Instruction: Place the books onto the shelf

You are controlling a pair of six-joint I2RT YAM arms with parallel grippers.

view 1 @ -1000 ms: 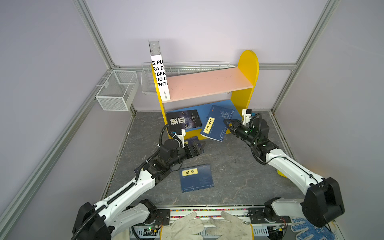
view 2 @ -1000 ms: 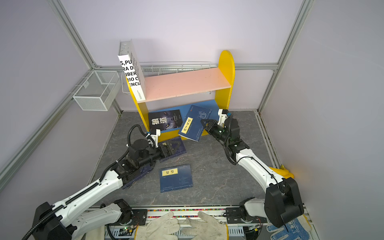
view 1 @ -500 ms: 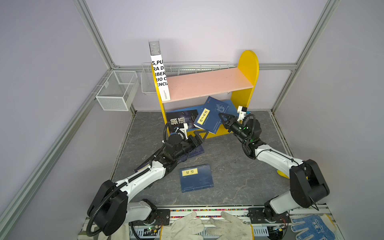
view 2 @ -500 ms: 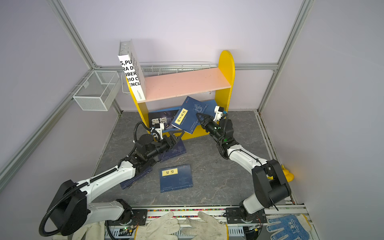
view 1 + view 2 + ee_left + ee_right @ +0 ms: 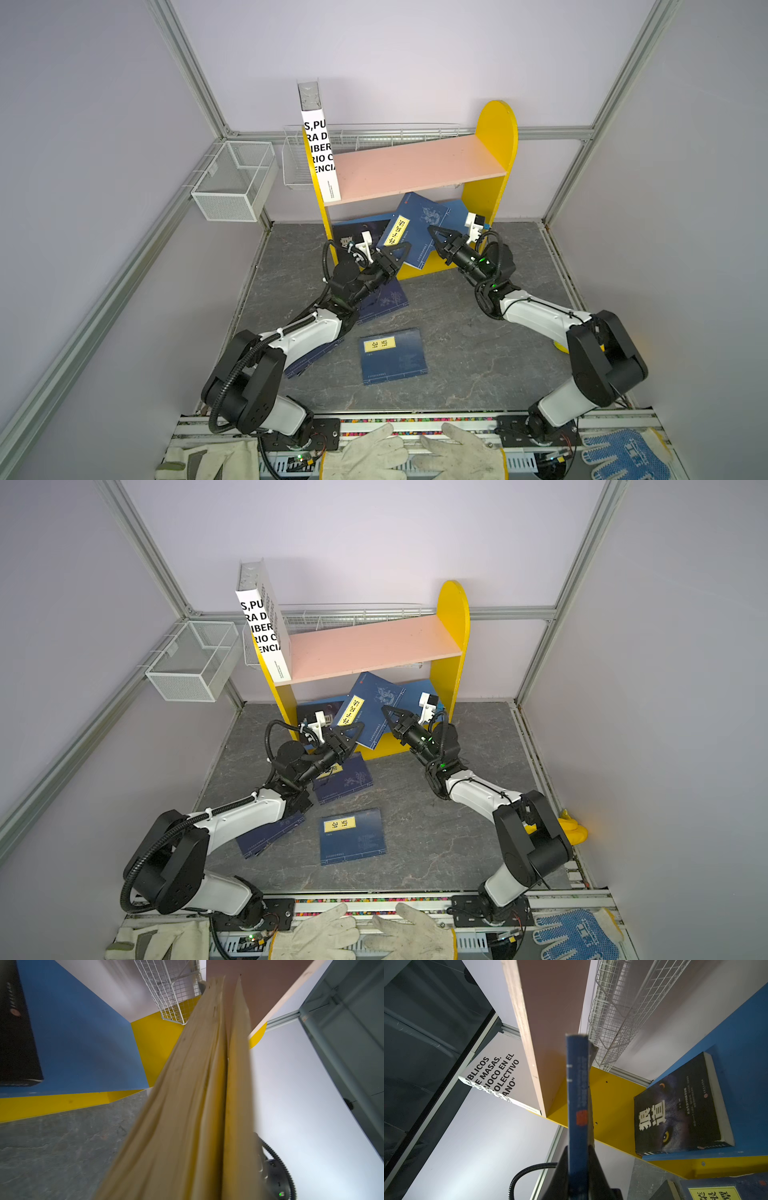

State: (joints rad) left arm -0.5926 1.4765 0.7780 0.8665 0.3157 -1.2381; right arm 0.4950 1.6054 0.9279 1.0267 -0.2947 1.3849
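Next, I back the navy book out, since it tilts up at the pink board, and let my right gripper alone carry it over the black book.
A navy book with a yellow label stands tilted in front of the shelf's blue lower board, its top under the pink board. My right gripper is shut on its spine edge. My left gripper is closing on the book's lower corner, and the page edge fills the left wrist view and hides the jaws. A black book lies on the lower board. The white book stands at the upper board's left end. Three navy books lie on the floor.
White wire baskets hang on the back and left frame rails, close behind the shelf. Work gloves lie on the front rail. A yellow object sits on the floor behind the right arm's elbow.
The right gripper raised the navy book from leaning on the lower board to a steep tilt under the pink board. The left gripper came forward to the book's lower corner and closed.
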